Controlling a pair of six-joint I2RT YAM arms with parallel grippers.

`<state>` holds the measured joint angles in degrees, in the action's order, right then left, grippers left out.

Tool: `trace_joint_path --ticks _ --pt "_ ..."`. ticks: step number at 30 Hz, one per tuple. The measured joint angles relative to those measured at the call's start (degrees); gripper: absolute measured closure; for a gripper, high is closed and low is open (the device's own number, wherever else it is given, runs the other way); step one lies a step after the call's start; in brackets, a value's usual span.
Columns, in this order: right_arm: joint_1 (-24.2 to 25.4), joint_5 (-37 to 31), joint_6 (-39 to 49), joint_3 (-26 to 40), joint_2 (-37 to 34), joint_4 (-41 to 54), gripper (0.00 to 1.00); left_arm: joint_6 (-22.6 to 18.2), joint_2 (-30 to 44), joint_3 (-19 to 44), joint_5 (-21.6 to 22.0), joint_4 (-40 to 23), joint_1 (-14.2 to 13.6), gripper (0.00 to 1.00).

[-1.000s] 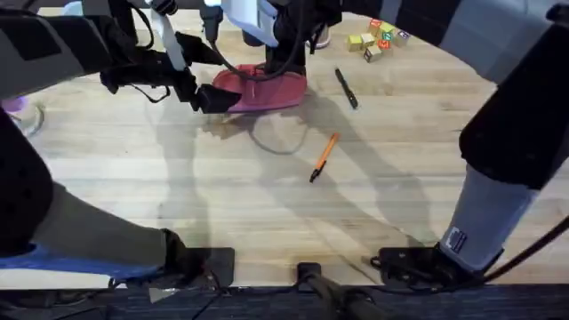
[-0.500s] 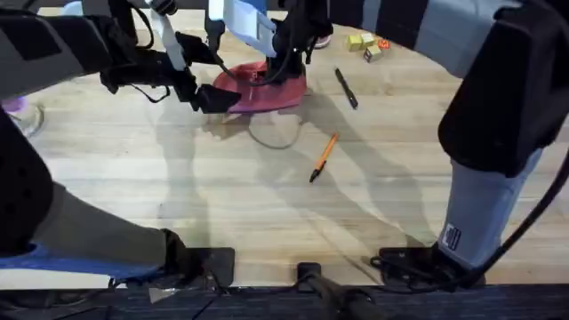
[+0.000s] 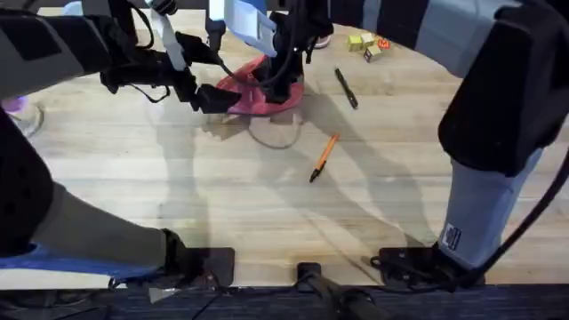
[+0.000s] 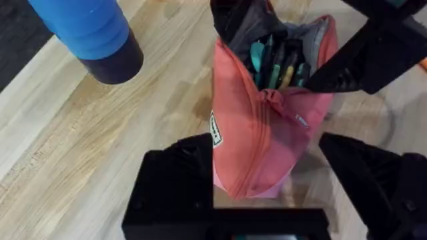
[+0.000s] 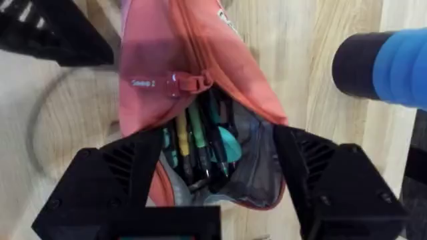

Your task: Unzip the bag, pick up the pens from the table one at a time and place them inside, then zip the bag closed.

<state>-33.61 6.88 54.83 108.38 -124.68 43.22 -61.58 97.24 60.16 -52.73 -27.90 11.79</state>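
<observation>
The bag gapes [image 5: 223,150] past the zipper pull, so when I push the black pen [image 3: 347,89] in, it will slip in lengthwise next to the other pens.
The pink-red bag [image 3: 242,100] lies at the far middle of the table [image 3: 178,204]. Its zipper pull [image 5: 190,83] sits midway, and the end beyond it gapes open. Several pens and markers [image 5: 200,143] show inside. My left gripper [image 3: 212,98] is open around the bag's closed left end [image 4: 253,140]. My right gripper [image 3: 277,82] stands open, its fingers [image 5: 127,173] straddling the open end. The black pen [image 3: 345,89] lies right of the bag. The orange pen [image 3: 324,156] lies nearer, on bare wood.
A blue bottle [image 4: 87,30] stands just behind the bag, close to both grippers. Small coloured blocks [image 3: 366,44] lie at the far right. The right arm's large upper link [image 3: 498,98] hangs over the table's right side.
My right gripper has moved down and left onto the bag's right half, which now looks bunched and open. The left gripper and both loose pens have stayed put.
</observation>
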Motion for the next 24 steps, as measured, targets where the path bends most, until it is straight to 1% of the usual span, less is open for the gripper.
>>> trace_joint_path --ticks 7,13,17,24 --pt "-0.02 -0.01 -0.13 0.02 0.0 0.42 0.005 0.0 0.01 0.0 -0.01 0.0 0.0 0.006" --pt "-0.02 -0.03 -4.0 0.09 0.7 1.94 0.005 0.0 0.01 0.0 0.0 0.02 0.0 0.007" --pt "-0.13 -0.05 -5.44 0.09 3.36 4.46 0.005 0.0 0.0 0.0 -0.02 0.04 0.0 0.007" --pt "-0.11 -0.03 -6.4 0.11 8.69 6.05 0.005 0.0 0.01 0.0 -0.01 0.04 0.0 0.007"
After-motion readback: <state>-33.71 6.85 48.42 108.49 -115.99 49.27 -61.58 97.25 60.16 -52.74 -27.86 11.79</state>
